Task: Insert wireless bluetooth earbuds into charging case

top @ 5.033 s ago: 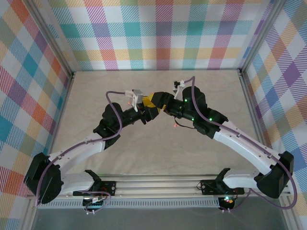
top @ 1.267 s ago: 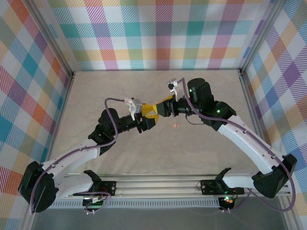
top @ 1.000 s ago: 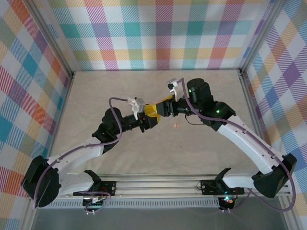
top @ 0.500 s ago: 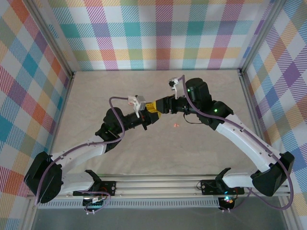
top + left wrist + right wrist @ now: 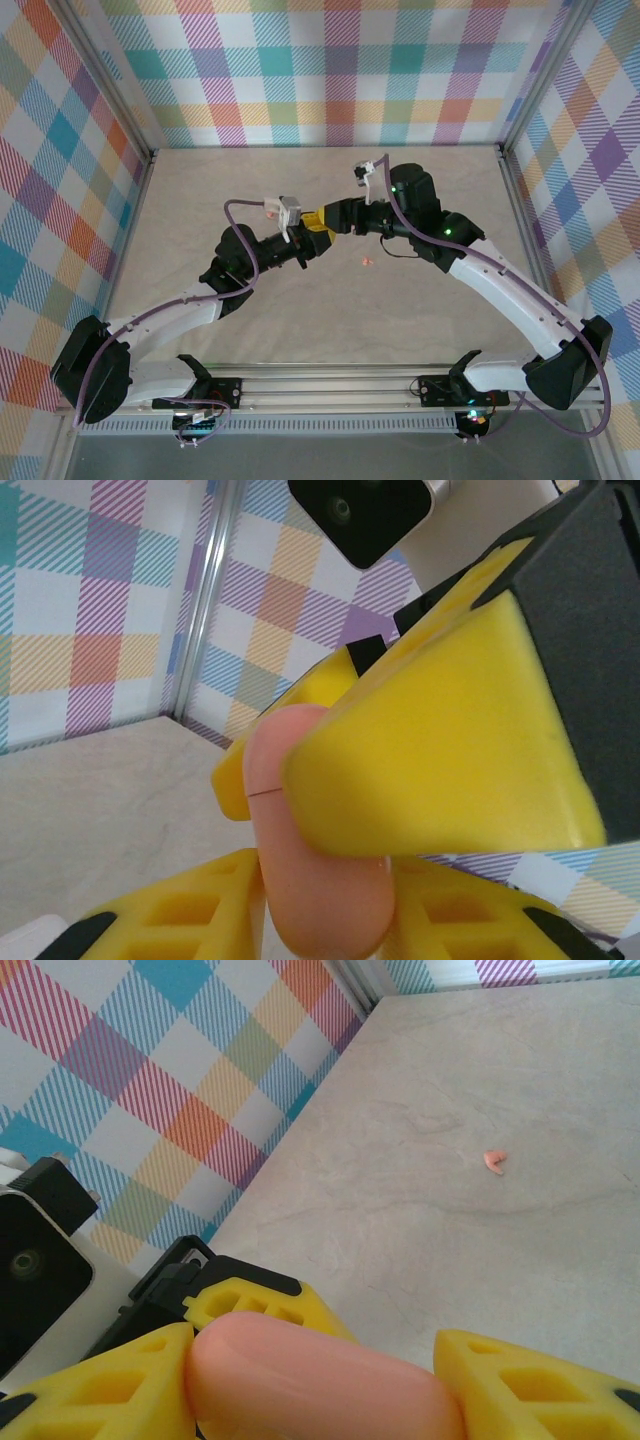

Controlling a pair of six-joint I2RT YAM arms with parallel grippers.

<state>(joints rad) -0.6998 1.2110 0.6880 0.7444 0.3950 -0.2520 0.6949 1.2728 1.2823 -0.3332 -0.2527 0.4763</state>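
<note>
The charging case is slanted in my left gripper, and my right gripper's finger is across the case's lid seam (image 5: pixel 266 793). So next my left gripper opens and grips the case's lower end (image 5: pixel 332 910) straight.
A salmon-pink pill-shaped charging case (image 5: pixel 300 820) hangs above the table with its lid seam closed. My left gripper (image 5: pixel 316 226) is shut on its lower end, a yellow finger on each side (image 5: pixel 325 912). My right gripper (image 5: pixel 331 217) meets it head-on and is shut on the same case (image 5: pixel 300 1370), its fingers (image 5: pixel 540 1385) flanking the case. One salmon-pink earbud (image 5: pixel 367 262) lies on the table just right of the grippers, seen also as a small earbud speck (image 5: pixel 494 1161). The other earbuds are out of view.
The pale table (image 5: pixel 250 180) is boxed in by checked walls (image 5: pixel 330 70) with metal posts at the corners. Both arms arch in from the near rail (image 5: pixel 320 385) and meet mid-table.
Over the last second the joined grippers have drifted slightly toward the back wall and my right wrist has turned. The case stays between them and the earbud has not moved.
</note>
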